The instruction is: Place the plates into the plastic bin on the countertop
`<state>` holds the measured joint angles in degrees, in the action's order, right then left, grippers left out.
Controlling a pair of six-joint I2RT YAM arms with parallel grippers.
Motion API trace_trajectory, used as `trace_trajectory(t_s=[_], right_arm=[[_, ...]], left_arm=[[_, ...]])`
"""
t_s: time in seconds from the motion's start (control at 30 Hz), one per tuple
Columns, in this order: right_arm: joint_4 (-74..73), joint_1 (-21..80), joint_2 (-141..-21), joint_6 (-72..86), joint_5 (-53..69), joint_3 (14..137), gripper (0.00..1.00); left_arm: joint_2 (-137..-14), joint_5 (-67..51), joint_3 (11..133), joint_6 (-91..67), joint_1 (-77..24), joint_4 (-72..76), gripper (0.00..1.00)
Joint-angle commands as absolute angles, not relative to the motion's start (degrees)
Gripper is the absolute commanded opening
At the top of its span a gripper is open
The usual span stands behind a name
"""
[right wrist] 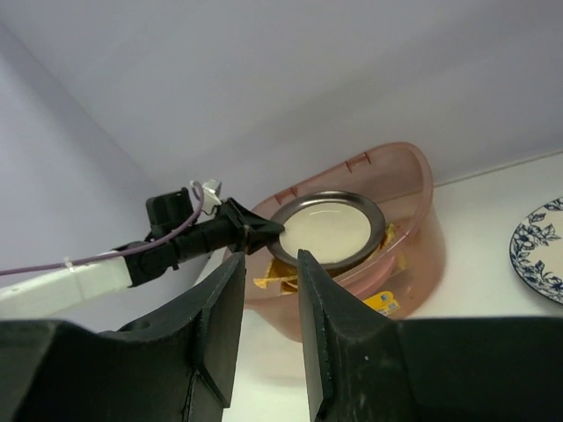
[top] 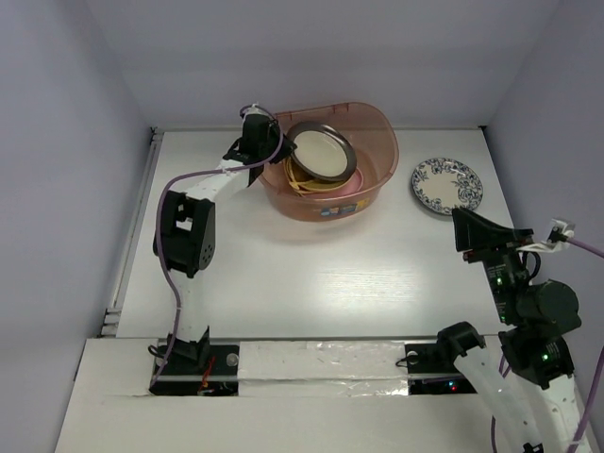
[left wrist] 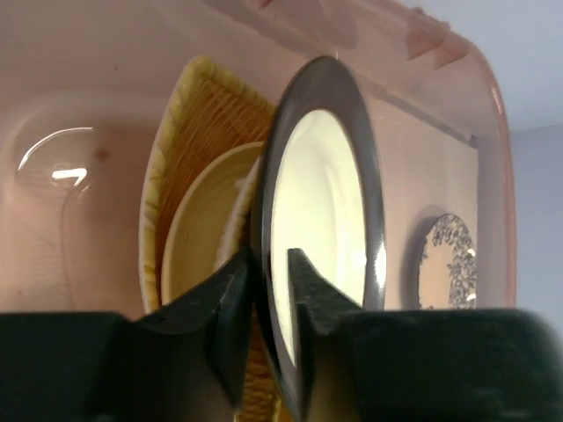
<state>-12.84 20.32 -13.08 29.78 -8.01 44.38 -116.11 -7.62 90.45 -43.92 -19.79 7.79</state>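
Observation:
The floral plate is as wide as the metal-rimmed plate, so I expect it to cover that plate from sight when the robot puts it into the bin.
My left gripper is opening on the left rim of the metal-rimmed plate with a cream centre. It is letting go of the plate inside the translucent pinkish plastic bin on the white countertop. In the left wrist view the rim runs between my fingers. Below it in the bin lie an orange-tan leaf-shaped plate and a yellow-orange round plate. The blue-and-white floral plate lies on the countertop right of the bin. My right gripper hovers near it, open and holding nothing.
Pale walls close in the countertop on the left, back and right. A small yellow label sits on the bin's near side. Bare countertop stretches between the bin and the arm bases.

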Motion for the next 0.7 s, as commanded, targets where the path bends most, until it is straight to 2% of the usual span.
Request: trace_trajectory(t_s=[0.0, 0.03, 0.13, 0.17, 0.33, 0.47, 0.6, 0.63, 0.67], right_arm=[[-11.4, 20.3, -15.0, 29.0, -9.4, 43.0, 0.36], [-11.3, 20.3, -15.4, 29.3, -10.0, 42.7, 0.34], [-10.8, 20.3, -17.1, 30.1, -11.2, 41.3, 0.31], [-10.8, 20.3, -17.6, 30.4, -11.9, 41.0, 0.31], [-9.3, 20.3, -21.3, 31.6, -13.2, 38.7, 0.30], [-9.1, 20.3, -26.1, 31.6, -16.6, 38.1, 0.22], [-9.7, 20.3, -31.6, 31.5, -16.1, 40.0, 0.15], [-9.5, 20.3, -32.5, 31.1, -16.1, 40.2, 0.11], [-9.0, 20.3, -34.3, 30.9, -16.4, 40.6, 0.10]], left_arm=[[-109.7, -4.8, 90.8, -42.9, -20.3, 14.6, 0.19], [-109.1, -4.1, 89.1, -42.5, -20.3, 14.6, 0.29], [-106.4, -0.8, 85.5, -41.1, -20.3, 15.6, 0.41], [-104.8, 0.8, 84.6, -40.7, -20.3, 16.3, 0.50], [-100.3, 5.4, 81.5, -37.2, -22.3, 16.8, 0.67], [-89.8, 12.7, 75.5, -32.8, -26.3, 22.5, 0.71], [-78.2, 19.9, 65.9, -29.5, -32.1, 26.9, 0.69], [-75.6, 20.6, 59.8, -29.7, -33.4, 28.0, 0.67], [-70.9, 21.2, 56.3, -30.2, -35.8, 30.6, 0.59]])
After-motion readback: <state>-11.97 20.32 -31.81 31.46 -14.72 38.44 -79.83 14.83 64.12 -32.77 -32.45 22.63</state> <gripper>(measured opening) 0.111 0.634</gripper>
